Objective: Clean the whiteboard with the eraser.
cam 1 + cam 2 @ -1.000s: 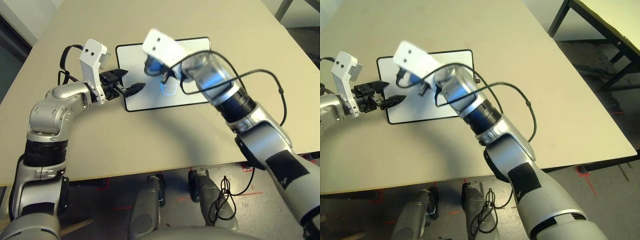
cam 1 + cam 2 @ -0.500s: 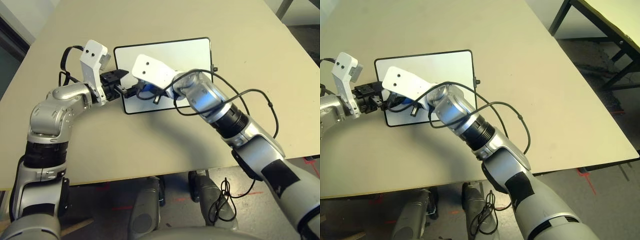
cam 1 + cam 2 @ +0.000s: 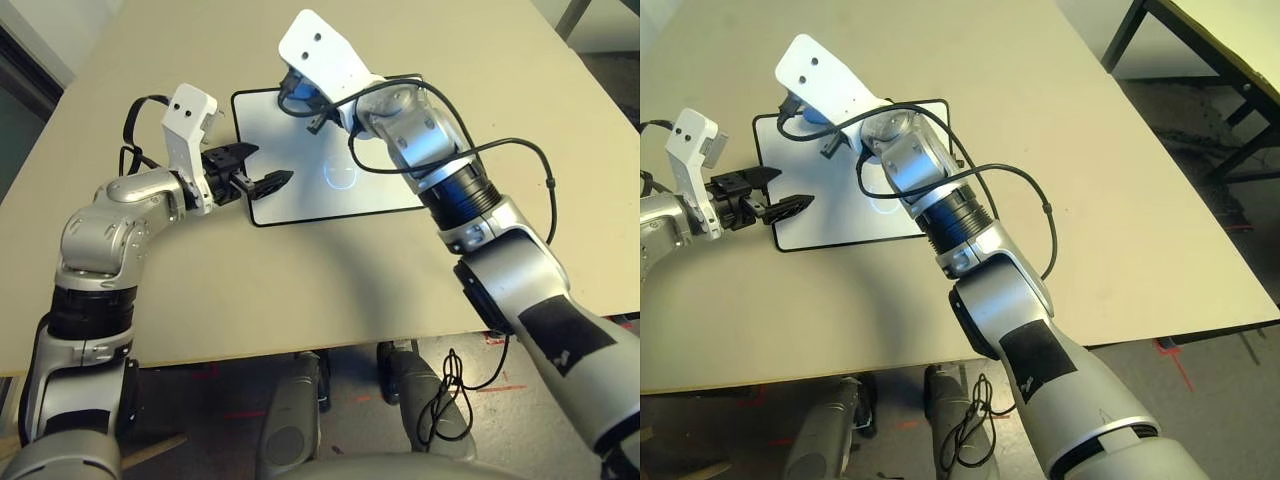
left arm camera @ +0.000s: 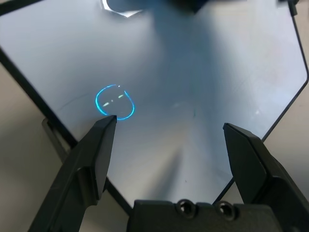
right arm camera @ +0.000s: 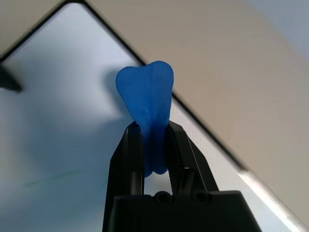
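The eraser is at the whiteboard's far edge (image 5: 195, 118) and a green streak (image 5: 54, 178) lies closer to me, so next my right gripper wipes back toward me across that streak.
The whiteboard (image 3: 300, 195) lies flat on the table and shows the reflection of a blue ring light (image 3: 340, 175) near its middle. My right gripper (image 5: 154, 142) is shut on the blue eraser (image 5: 147, 101), which sticks out past the fingertips. It hovers over the board's far left corner, and the eraser (image 3: 300, 96) peeks out under the white wrist housing. My left gripper (image 3: 262, 176) is open and holds nothing. It sits low over the board's left edge, pointing across the board (image 4: 203, 72), with one fingertip (image 4: 105, 128) beside the ring reflection (image 4: 115, 102).
The tan table (image 3: 300, 290) spreads wide around the board, its front edge close to me. A black cable (image 3: 520, 160) loops off my right forearm over the table. Another table (image 3: 1230, 40) stands beyond the far right corner.
My right arm has swung from the board's near left part, next to the left gripper, up to its far left corner with the eraser. The left gripper has stayed put.
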`<state>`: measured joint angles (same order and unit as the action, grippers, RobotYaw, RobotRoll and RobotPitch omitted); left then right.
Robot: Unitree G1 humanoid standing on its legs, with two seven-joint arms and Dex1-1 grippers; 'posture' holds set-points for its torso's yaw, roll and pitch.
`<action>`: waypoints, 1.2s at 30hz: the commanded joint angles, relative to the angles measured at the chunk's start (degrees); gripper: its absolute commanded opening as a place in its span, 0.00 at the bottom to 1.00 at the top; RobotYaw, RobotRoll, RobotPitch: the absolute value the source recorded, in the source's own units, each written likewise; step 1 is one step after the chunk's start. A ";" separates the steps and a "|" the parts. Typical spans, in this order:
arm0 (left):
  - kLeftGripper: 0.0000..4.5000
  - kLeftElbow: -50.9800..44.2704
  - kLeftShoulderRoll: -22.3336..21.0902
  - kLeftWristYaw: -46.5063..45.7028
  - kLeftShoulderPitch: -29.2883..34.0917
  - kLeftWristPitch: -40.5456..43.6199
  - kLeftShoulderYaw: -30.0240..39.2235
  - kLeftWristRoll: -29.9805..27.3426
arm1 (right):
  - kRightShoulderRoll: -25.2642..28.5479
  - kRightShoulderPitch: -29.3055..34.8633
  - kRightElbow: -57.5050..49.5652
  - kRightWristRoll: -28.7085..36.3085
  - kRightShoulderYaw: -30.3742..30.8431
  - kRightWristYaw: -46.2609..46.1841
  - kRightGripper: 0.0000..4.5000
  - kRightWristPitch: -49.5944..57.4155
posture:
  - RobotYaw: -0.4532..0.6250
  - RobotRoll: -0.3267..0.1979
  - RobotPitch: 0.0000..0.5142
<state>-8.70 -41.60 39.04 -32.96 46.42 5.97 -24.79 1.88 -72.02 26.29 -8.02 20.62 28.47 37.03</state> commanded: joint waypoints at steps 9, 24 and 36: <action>1.00 -0.31 -0.18 0.39 0.37 1.41 0.16 -0.45 | -1.77 12.10 -13.18 -1.11 9.06 5.26 0.13 10.58 | 0.50 0.62 0.51; 1.00 -0.48 -0.34 0.77 0.40 1.68 -0.30 -0.64 | -1.83 1.51 2.16 -0.54 -2.96 -2.80 0.13 -0.43 | 0.49 0.62 0.52; 1.00 0.87 -6.67 4.32 0.19 1.42 0.25 0.13 | -3.25 13.63 -12.35 -1.66 6.44 2.93 0.13 8.81 | 0.50 0.62 0.53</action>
<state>-8.59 -47.48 42.62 -32.97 47.86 5.83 -24.99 -1.48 -60.12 14.75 -9.34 24.63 30.43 43.09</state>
